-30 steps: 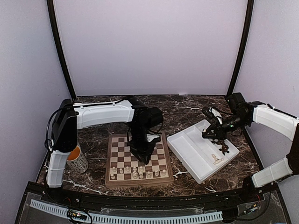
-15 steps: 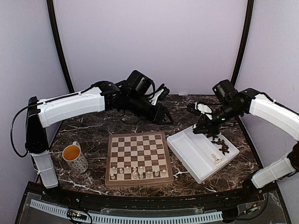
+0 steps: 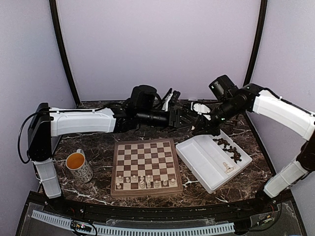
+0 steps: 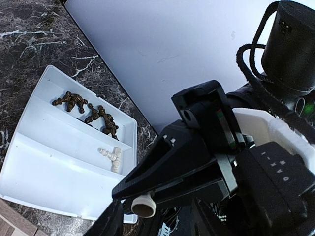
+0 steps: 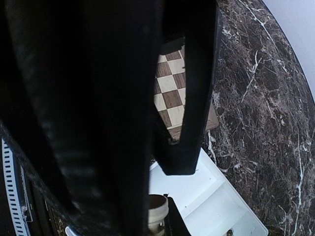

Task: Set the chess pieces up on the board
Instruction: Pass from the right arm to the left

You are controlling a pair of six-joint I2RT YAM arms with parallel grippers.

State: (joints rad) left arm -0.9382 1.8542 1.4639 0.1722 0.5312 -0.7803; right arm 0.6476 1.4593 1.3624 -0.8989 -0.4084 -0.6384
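Note:
The cream chess piece (image 4: 147, 197) lies across the ends of my right gripper's fingers. My left gripper should take its base (image 4: 143, 208), and then my right gripper should take its head.
The board (image 3: 145, 147) lies at the table's middle, with several cream chess pieces (image 3: 142, 183) on its two near rows. My two grippers meet in the air behind the board's far right corner. My right gripper (image 3: 197, 129) is shut on one cream chess piece (image 4: 143, 206), whose round base faces the left wrist camera. The same piece (image 5: 158, 212) shows low in the right wrist view. My left gripper (image 3: 183, 120) is open, its fingers (image 4: 106, 223) on either side of that piece and apart from it.
A white compartmented tray (image 3: 206, 167) sits right of the board, holding dark pieces (image 3: 229, 147) and cream pieces (image 3: 228, 167). A mug (image 3: 78, 166) with an orange inside stands left of the board. Walls close the back and sides.
My left arm lifted off the board, swung back and right to the right gripper, and its jaws opened wider. My right gripper carried the cream piece left from over the tray.

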